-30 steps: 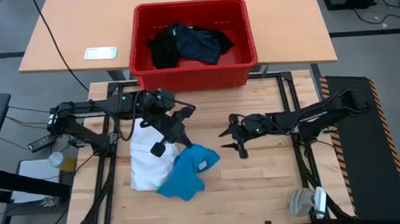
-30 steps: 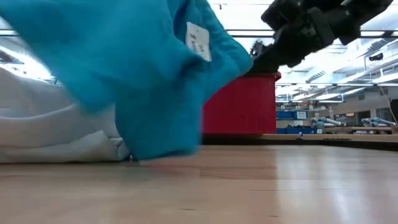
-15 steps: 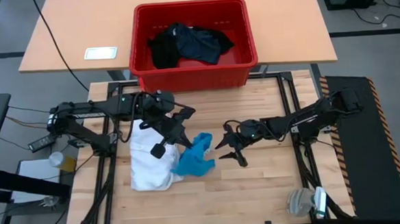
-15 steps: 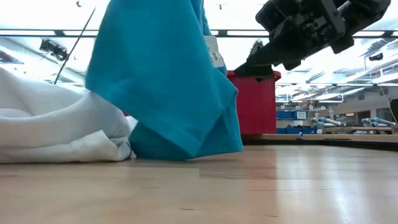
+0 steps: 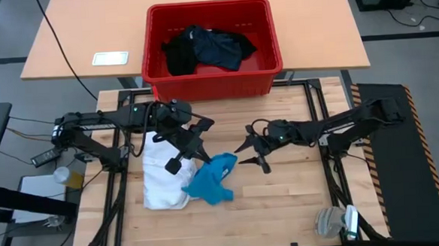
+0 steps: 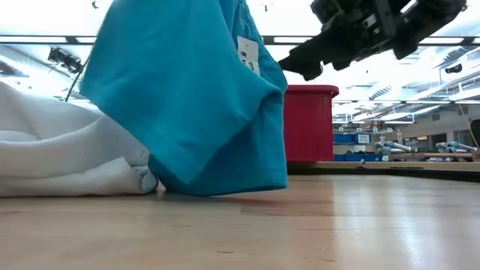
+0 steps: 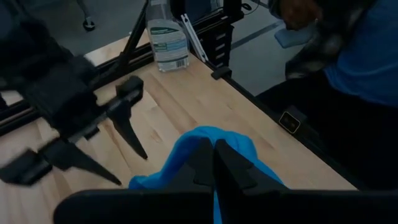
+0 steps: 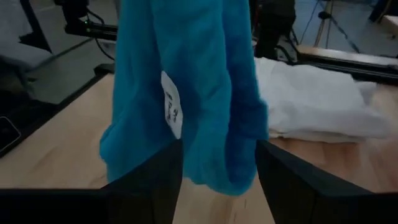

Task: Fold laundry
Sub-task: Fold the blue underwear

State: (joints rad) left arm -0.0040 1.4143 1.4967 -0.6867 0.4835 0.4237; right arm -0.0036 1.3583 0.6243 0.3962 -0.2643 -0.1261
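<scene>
My right gripper should pinch the blue piece's loose edge near the tag and spread the piece out before folding, because the blue piece hangs bunched from my left gripper alone.
The bright blue piece hangs in a bunch from my left gripper, which is shut on it above the middle of the table; a white tag shows on it. The white shirt lies flat on the table to its left. My right gripper stands open just right of the blue piece and touches nothing. In the right wrist view the blue piece hangs ahead of those fingers. Black garments lie in the red crate at the far side. My left gripper pinches the top of the blue piece between its two shut fingers, coming slanting down from the table's left. How many layers it has, I cannot tell. The cloth hangs slack below the fingers, and its lower end rests on the table beside the white shirt.
The red crate stands on the far table with a white card to its left. A spray bottle stands near the table's near right corner. A person's clothing shows beyond the table edge. Bare wood lies near the front.
The blue piece, spread wide over the table and the shirt's edge a second ago, has drawn together into a narrower bunch hanging from my left gripper. My right gripper went toward the blue piece and rose a little, staying open.
</scene>
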